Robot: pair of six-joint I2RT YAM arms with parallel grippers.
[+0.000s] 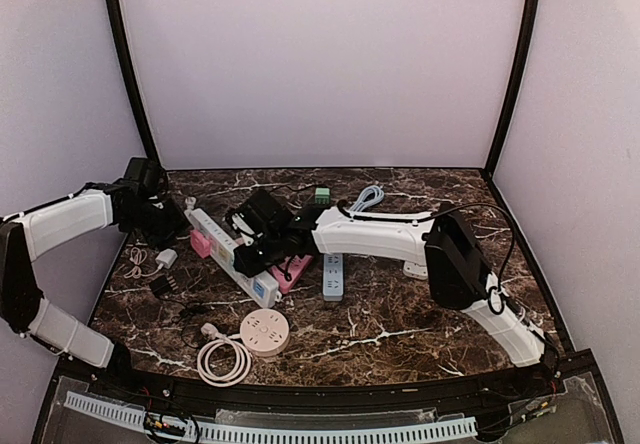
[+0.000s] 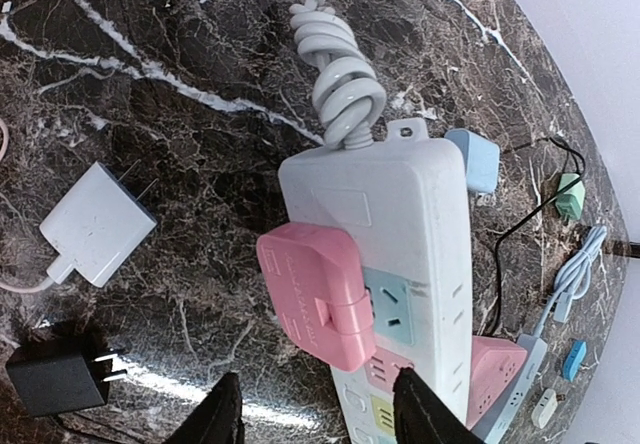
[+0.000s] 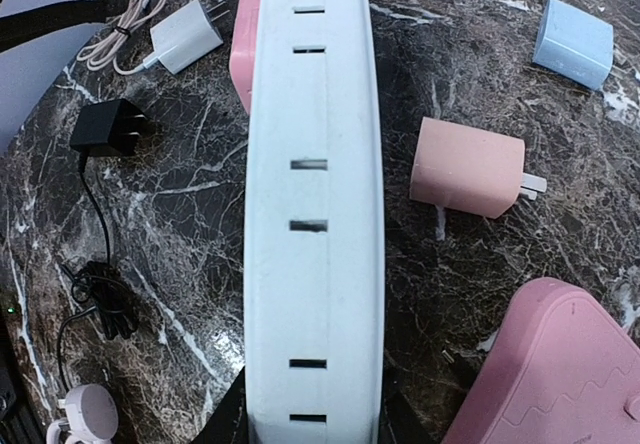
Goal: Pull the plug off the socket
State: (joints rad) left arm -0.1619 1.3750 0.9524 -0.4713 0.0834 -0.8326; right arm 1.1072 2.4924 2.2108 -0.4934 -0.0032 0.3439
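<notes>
Next, my left gripper turns square to the pink plug's broad sides point(image 2: 303, 289) before it closes and pulls, because the pink plug point(image 2: 335, 304) slants across its open fingers.
A long white power strip point(image 1: 232, 256) lies slantwise at the left middle of the table. A pink plug point(image 2: 315, 299) sits in a socket near the strip's cable end point(image 2: 400, 214); it also shows in the top view point(image 1: 201, 244). My left gripper point(image 2: 320, 419) is open, its fingers point(image 2: 220, 416) on either side just short of the plug, not touching it. My right gripper point(image 3: 312, 422) is shut on the strip's body point(image 3: 310, 214), gripping it across its width near the other end point(image 1: 258, 256).
Left of the strip lie a white charger point(image 2: 95, 226) and a black charger point(image 2: 55, 379). Right of it lie a loose pink adapter point(image 3: 468, 167), a light blue adapter point(image 3: 572, 44), a pink strip point(image 3: 560, 374) and a blue strip point(image 1: 333, 276). A round socket with coiled cable point(image 1: 265, 332) sits near the front.
</notes>
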